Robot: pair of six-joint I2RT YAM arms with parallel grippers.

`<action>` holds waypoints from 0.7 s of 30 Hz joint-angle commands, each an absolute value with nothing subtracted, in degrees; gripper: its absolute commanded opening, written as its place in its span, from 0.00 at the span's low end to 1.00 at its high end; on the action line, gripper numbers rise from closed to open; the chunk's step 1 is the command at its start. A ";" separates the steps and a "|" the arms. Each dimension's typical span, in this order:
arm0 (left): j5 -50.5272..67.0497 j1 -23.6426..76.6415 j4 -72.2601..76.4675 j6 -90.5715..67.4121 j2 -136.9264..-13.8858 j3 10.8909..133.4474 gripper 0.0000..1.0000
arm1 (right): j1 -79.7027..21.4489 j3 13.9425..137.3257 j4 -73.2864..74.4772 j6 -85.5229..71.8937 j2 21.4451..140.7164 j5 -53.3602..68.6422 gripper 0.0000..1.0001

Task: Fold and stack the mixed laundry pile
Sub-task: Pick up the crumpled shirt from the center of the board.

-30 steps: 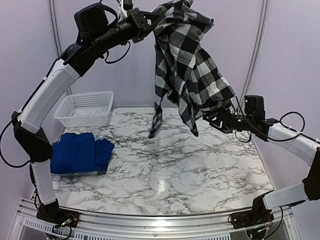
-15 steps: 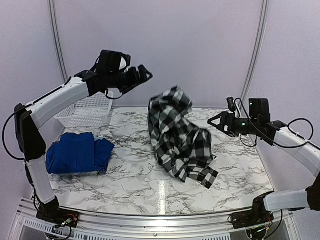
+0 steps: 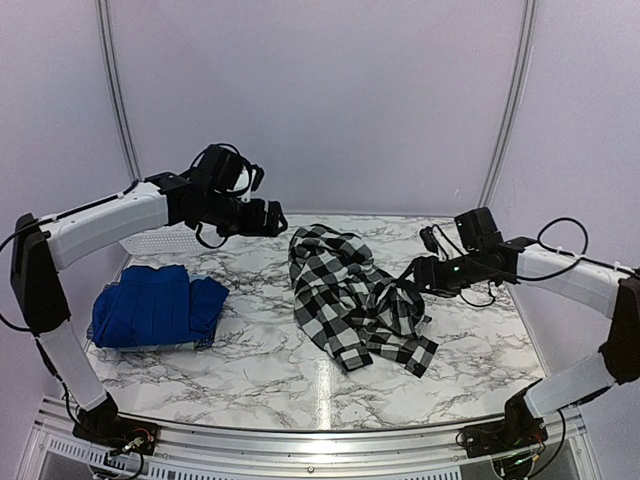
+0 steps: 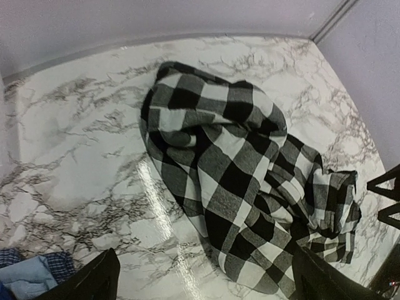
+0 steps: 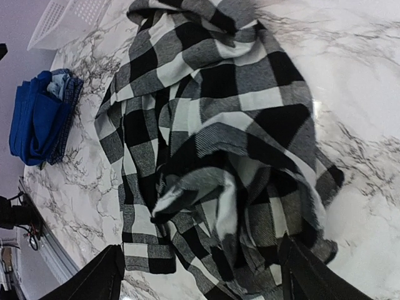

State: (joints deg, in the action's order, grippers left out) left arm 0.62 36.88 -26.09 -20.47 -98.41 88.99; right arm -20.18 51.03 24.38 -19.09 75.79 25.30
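Note:
The flannel shirt's raised fold curves up in front of my right gripper's open fingers, so I should carry on moving in until they are on both sides of the top of the fold, and then close them.
The black-and-white buffalo-check flannel shirt lies crumpled in a heap on the middle of the marble table. My left gripper hangs open just left of and above the shirt's far end, holding nothing. In the left wrist view the shirt spreads below the wide-apart fingers. My right gripper is open at the shirt's right edge. Its wrist view shows bunched flannel lying under and between the fingers. A folded royal-blue shirt rests at the left on pale blue and small-checked cloth.
A white lattice basket stands at the back left, partly hidden behind my left arm. The table's metal front rail runs along the near edge. Purple walls close in the back and sides.
My left gripper opened and let go of the flannel, which fell from high up into a heap on the table. The left arm came down; the right gripper moved left onto the shirt's edge.

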 commanded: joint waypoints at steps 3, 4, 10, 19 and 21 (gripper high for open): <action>4.14 43.22 -28.32 -16.93 -110.22 90.94 0.97 | -29.60 64.77 29.80 -12.49 87.14 13.92 0.82; 4.34 43.33 -28.36 -17.45 -111.70 91.53 0.97 | -30.59 66.87 30.93 -11.58 88.70 11.78 0.83; 4.75 43.51 -29.94 -19.15 -120.13 96.00 0.95 | -36.51 75.74 37.87 -4.14 97.22 -2.68 0.91; 0.27 41.74 -32.72 -20.72 -124.28 99.62 0.34 | -38.64 78.34 40.22 1.11 104.46 -7.64 0.76; 1.80 39.81 -32.71 -21.52 -123.11 100.45 0.13 | -38.49 77.85 40.69 1.17 104.35 -9.25 0.64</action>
State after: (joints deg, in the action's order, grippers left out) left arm 2.20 42.72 -30.35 -20.21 -124.84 97.78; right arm -38.46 76.16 37.67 -0.93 103.98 -3.66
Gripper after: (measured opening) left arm 0.295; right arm 0.734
